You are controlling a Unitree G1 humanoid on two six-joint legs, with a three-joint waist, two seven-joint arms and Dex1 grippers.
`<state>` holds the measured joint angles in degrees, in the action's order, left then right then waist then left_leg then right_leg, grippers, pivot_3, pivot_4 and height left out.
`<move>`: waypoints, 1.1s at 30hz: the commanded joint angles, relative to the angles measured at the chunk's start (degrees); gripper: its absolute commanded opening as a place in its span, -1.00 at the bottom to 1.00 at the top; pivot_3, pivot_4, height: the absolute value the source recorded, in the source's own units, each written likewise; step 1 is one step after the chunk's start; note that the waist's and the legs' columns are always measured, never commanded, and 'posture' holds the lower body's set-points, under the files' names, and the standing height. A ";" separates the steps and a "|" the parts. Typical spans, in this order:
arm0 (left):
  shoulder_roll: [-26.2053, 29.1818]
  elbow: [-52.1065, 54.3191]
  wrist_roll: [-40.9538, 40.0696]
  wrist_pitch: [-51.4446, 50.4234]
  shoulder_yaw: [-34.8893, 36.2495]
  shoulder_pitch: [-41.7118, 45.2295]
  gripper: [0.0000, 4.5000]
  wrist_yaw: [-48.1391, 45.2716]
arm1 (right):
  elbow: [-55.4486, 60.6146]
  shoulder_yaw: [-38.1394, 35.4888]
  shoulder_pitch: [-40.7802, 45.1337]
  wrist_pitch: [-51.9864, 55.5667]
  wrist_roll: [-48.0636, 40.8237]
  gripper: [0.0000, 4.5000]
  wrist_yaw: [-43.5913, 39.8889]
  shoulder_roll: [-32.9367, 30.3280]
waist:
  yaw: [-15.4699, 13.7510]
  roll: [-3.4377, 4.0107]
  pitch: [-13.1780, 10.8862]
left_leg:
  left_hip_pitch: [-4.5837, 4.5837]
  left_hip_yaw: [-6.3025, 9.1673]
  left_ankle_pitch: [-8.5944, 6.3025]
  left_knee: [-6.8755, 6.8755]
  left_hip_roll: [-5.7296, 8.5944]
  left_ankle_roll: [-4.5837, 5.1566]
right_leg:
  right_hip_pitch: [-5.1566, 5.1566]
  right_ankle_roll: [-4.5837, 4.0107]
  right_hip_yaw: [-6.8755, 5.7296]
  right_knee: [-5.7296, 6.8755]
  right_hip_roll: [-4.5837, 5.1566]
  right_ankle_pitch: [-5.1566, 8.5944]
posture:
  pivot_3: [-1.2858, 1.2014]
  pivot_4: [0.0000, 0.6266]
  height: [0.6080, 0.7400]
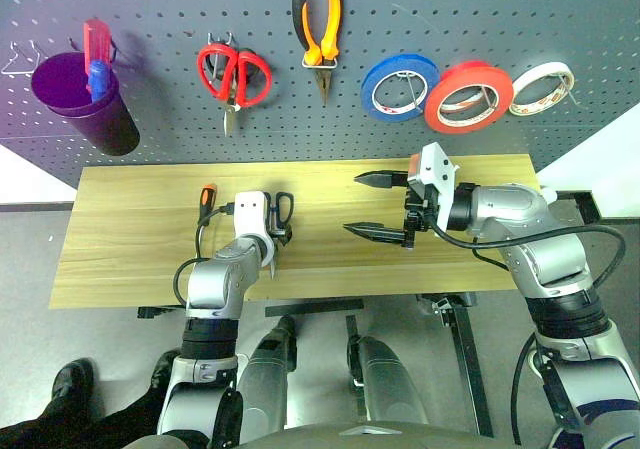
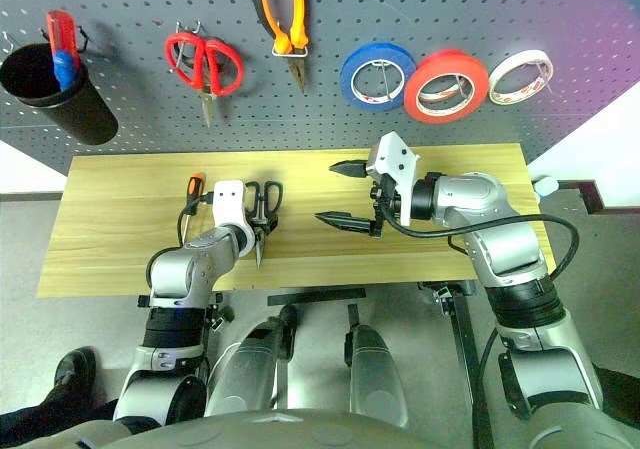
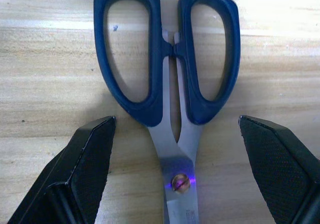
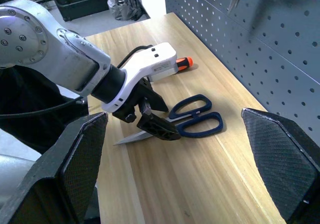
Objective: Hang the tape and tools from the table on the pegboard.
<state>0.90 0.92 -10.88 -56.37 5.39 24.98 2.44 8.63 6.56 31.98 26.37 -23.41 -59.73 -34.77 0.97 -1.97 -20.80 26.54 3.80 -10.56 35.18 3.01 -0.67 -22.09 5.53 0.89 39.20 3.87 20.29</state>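
The hook's pegs (image 1: 230, 38) are still jutting out above the red-handled scissors, so I expect the dark-blue-handled scissors (image 1: 280, 211) to hang in front when I bring them there.
The dark-blue-handled scissors (image 3: 165, 59) lie flat on the table (image 1: 130, 229), handles toward the pegboard (image 1: 160, 9). My left gripper (image 3: 176, 126) is open, one finger on each side of the blades near the pivot, touching nothing. The orange-and-black screwdriver (image 1: 207, 201) lies just left of that hand, partly hidden by it. My right gripper (image 1: 355, 205) is open and empty above the table's middle, pointing left. On the pegboard hang the red tape (image 1: 468, 96) and the orange-and-black pliers (image 1: 320, 29).
Also on the pegboard are red-handled scissors (image 1: 235, 74), a blue roll (image 1: 399, 86), a whitish roll (image 1: 541, 87) and a purple cup (image 1: 85, 99) holding small items. A person's shoe (image 1: 70, 381) shows at the lower left on the floor.
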 commanded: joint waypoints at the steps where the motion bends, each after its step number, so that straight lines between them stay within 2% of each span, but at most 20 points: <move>1: -0.62 1.65 0.33 -2.73 -0.35 -1.64 0.83 0.83 | 0.28 -0.70 0.86 -0.78 -0.05 1.00 0.14 0.25 | -0.03 0.00 0.00 | 0.00 0.00 0.00 0.01 0.00 0.00 | 0.00 0.00 0.00 0.00 0.00 0.00 | 0.00 0.30 1.00; 11: -1.21 2.74 1.87 -6.99 -0.47 -3.35 0.83 3.16 | -0.08 -1.05 0.93 -0.64 -0.03 1.00 0.52 0.11 | -0.06 0.00 -0.01 | -0.05 0.00 0.00 0.02 0.00 0.00 | 0.07 0.00 0.02 0.00 0.00 0.00 | 0.00 0.30 1.00; 15: -1.54 1.14 1.12 -6.69 0.42 -3.15 0.45 2.21 | 0.31 -1.11 0.84 -0.71 0.12 1.00 0.55 -0.15 | -0.03 0.01 -0.01 | -0.08 0.00 0.00 0.02 0.00 0.00 | 0.09 0.00 0.02 0.00 0.00 0.00 | 0.00 0.30 1.00; 23: -1.54 -1.24 2.12 -5.26 0.49 -2.69 -0.77 2.84 | 0.80 -1.67 1.15 -0.21 0.08 1.00 1.51 -0.26 | -0.15 0.01 -0.01 | -0.15 0.00 0.00 0.06 0.00 0.00 | 0.21 0.01 0.02 -0.02 0.00 0.00 | 0.00 0.34 1.00; 33: -1.91 -1.77 2.45 -5.69 0.54 -2.51 -0.79 2.94 | -0.98 -1.48 2.10 -1.09 0.83 1.00 2.16 0.02 | -0.19 0.04 -0.03 | -0.19 0.01 -0.01 0.06 0.00 0.00 | 0.26 0.01 0.02 -0.02 0.01 -0.01 | 0.00 0.35 1.00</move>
<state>-0.76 1.86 -9.42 -60.51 5.86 24.68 4.41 7.18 6.45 33.54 26.42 -22.56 -57.65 -34.79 0.78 -1.93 -20.83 26.35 3.82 -10.56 35.24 3.01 -0.67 -21.83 5.54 0.91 39.18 3.87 20.28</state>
